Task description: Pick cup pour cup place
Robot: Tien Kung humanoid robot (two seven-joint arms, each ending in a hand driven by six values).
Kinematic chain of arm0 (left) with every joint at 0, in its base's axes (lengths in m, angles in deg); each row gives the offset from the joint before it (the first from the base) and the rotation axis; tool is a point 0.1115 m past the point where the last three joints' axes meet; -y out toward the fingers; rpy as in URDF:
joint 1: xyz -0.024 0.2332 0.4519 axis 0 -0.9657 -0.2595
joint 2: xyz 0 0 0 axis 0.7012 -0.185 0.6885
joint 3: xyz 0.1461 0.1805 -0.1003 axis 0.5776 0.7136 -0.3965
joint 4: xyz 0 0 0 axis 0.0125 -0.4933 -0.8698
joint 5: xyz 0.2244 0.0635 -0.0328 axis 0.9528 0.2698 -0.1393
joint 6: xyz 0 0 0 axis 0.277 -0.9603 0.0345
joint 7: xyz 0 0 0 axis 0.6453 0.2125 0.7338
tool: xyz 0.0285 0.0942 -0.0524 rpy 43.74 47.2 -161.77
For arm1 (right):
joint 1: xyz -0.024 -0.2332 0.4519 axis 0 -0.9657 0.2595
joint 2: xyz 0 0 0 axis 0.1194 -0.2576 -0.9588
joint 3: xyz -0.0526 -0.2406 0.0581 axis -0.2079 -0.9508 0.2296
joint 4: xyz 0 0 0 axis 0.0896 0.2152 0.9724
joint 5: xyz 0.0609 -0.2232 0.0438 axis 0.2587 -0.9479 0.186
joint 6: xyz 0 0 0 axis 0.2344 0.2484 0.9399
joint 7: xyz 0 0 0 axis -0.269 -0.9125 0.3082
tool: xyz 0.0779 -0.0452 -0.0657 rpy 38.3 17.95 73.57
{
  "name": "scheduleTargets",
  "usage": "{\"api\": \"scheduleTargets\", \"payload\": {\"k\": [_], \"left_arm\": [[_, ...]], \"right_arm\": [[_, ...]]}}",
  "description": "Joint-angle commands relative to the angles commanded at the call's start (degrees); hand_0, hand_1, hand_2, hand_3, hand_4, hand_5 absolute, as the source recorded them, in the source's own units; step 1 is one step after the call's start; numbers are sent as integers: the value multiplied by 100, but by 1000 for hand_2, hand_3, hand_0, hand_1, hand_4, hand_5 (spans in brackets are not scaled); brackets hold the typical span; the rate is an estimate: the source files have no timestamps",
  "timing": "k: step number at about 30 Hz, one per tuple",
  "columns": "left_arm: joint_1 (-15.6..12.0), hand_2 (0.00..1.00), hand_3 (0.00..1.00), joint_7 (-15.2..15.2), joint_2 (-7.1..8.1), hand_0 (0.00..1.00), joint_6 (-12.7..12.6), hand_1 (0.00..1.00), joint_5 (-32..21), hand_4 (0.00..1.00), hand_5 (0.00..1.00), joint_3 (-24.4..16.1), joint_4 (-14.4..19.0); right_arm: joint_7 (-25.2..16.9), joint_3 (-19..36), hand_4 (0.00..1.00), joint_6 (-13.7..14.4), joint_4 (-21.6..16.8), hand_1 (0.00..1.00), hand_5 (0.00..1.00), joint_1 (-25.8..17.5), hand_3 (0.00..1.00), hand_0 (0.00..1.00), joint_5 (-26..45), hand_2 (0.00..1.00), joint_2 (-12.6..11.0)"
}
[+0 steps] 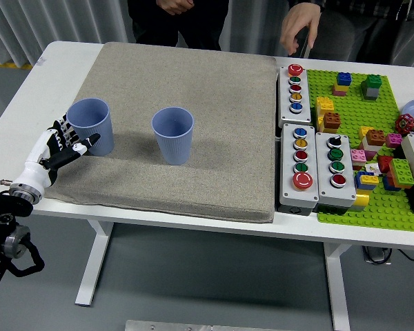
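I see only plain sides inside [88, 112] the light-blue cup at my left gripper [94, 129], but clear water is hard to make out. I should expect water to pour out when I tip the cup.
Two light-blue cups stand upright on a beige mat [193, 103]. The left cup [91, 126] is near the mat's left edge; the right cup [173, 134] stands mid-mat. My left hand [63, 145], white and black, reaches in from the lower left with its fingers spread. Its fingers and thumb sit around the left cup, with the cup between them. My right arm is out of view.
Three grey button boxes [295, 88] lie right of the mat. A green brick plate [386, 207] with many toy bricks fills the table's right end. A person's hand [294, 26] hangs over the far edge near the boxes; another person stands behind the mat.
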Motion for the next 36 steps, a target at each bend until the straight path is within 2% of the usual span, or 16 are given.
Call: {"api": "scheduleTargets", "payload": {"k": [6, 7, 24, 25, 36], "left_arm": [[51, 998, 998, 2, -16, 946, 19, 940, 3, 904, 263, 50, -40], [58, 998, 998, 5, -13, 945, 26, 940, -5, 834, 154, 54, -46], [100, 998, 998, 16, -14, 946, 23, 939, -55, 843, 167, 71, -97], [110, 998, 998, 16, -17, 945, 23, 939, -57, 871, 210, 79, -101], [223, 998, 998, 2, -44, 945, 23, 939, -79, 863, 197, 157, -157]], "right_arm": [[4, 2, 2, -2, 0, 672, 266, 1, 619, 716, -9, 657, 3], [5, 6, 2, -2, 0, 672, 265, 0, 619, 715, -15, 657, 4], [3, 5, 2, -9, 0, 672, 265, -14, 619, 715, -31, 657, 4], [3, 4, 2, -10, 0, 672, 265, -14, 619, 716, -32, 657, 3], [0, 8, 2, -14, 0, 672, 265, 5, 619, 716, -34, 657, 0]]}}
